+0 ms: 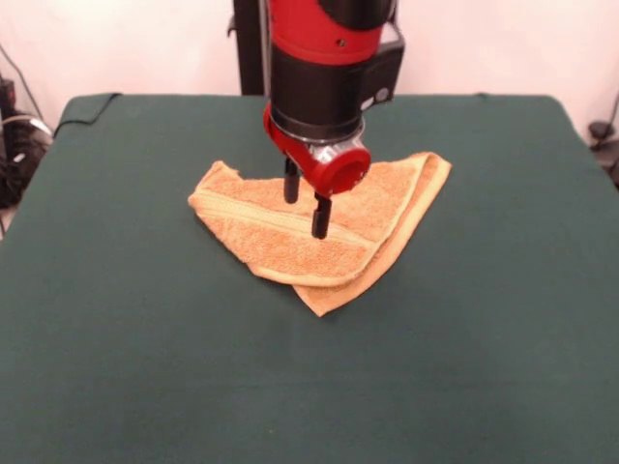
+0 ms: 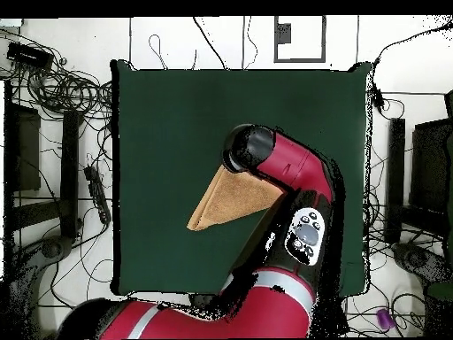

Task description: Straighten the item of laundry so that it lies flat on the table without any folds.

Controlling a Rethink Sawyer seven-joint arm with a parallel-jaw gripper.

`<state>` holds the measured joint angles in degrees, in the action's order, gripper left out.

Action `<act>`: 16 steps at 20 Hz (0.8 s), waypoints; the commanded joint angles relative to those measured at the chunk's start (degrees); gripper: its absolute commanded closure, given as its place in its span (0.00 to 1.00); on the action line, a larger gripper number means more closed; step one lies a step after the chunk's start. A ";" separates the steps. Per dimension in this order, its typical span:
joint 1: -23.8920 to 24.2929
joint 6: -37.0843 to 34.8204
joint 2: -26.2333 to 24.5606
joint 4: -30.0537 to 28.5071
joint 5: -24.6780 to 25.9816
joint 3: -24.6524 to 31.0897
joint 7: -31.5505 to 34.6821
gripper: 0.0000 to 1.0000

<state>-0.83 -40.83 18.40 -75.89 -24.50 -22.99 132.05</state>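
Observation:
My gripper will lift the towel [image 1: 276, 239] and it will fall open into a wide sheet, because a lower layer [image 1: 327, 298] sticks out past the top layer's edge.
The orange-tan towel [image 1: 290, 237] lies near the middle of the dark green table [image 1: 145, 348], folded over on itself into a rough triangle, with a lower layer sticking out at the right and front. A woven band runs across its top layer. My gripper [image 1: 307, 200] hangs over the towel's middle with its two black fingers [image 1: 321, 217] apart and nothing between them; the tips are well above the cloth. In the overhead view the arm hides the gripper and covers the right part of the towel [image 2: 226, 204]. No tag shows.
The red and black arm [image 2: 296, 190] reaches over the table [image 2: 159, 115] from the bottom right in the overhead view. Cables and dark equipment [image 2: 53, 97] lie on the floor around the table. A rumpled cloth corner [image 1: 87, 106] sits at the far left.

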 commanded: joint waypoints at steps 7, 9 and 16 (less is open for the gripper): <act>-1.09 3.92 -9.11 3.23 -5.81 5.68 16.46 0.00; -1.48 4.12 -9.50 3.44 -6.07 5.48 16.58 0.00; -2.62 5.40 -10.99 4.23 -7.90 5.18 17.42 0.00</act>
<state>-1.17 -38.38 10.25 -72.18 -28.48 -22.98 132.09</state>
